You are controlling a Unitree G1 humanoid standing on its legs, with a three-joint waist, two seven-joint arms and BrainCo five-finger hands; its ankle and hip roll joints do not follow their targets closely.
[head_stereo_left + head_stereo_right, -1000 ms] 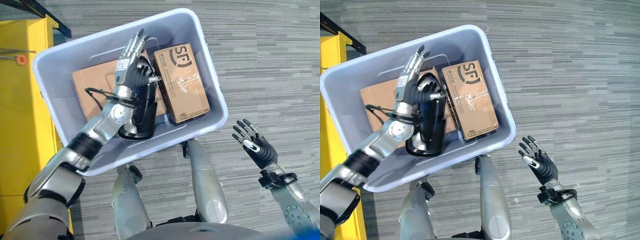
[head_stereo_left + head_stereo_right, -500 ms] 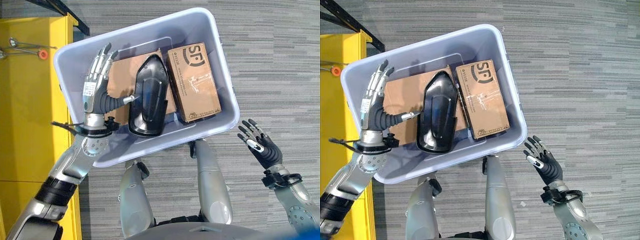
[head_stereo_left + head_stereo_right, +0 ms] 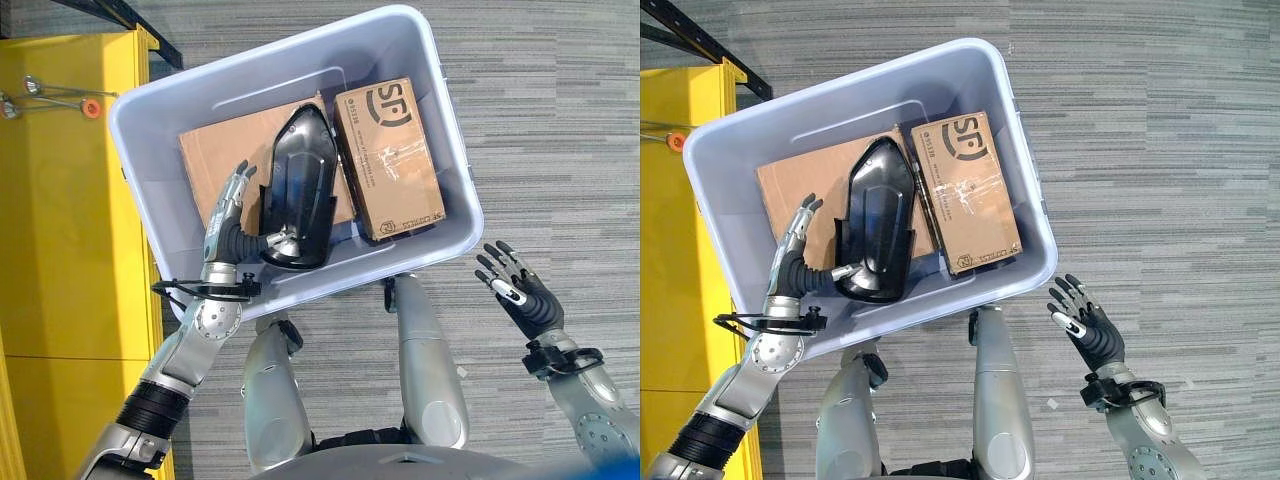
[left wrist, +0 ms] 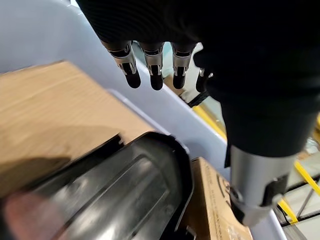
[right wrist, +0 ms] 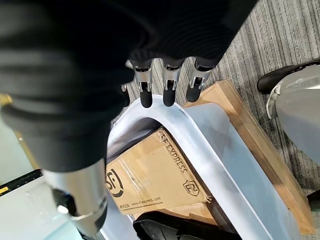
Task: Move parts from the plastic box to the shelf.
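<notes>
The black moulded part (image 3: 301,185) has a raised rim (image 3: 334,172) going around it, so the part will stay stiff and hold its shape when I lift its near end.
A pale lilac plastic box (image 3: 450,150) stands on the carpet. In it lie a black moulded part (image 3: 300,190), a printed cardboard carton (image 3: 390,160) to its right, and a flat cardboard sheet (image 3: 215,155) under them. My left hand (image 3: 228,215) is open inside the box at its near left, fingers straight over the sheet, thumb by the black part's near end. The left wrist view shows the fingers (image 4: 152,75) above the black part (image 4: 125,195). My right hand (image 3: 520,295) hangs open over the carpet, outside the box's near right corner.
A yellow shelf unit (image 3: 60,200) runs along the left, close to the box's left wall, with a thin metal rod and an orange knob (image 3: 92,107) on it. Grey striped carpet (image 3: 560,120) lies to the right of the box.
My left hand has pulled back from over the black part to the box's near left, now low beside the black part's near end. The right hand has held its place.
</notes>
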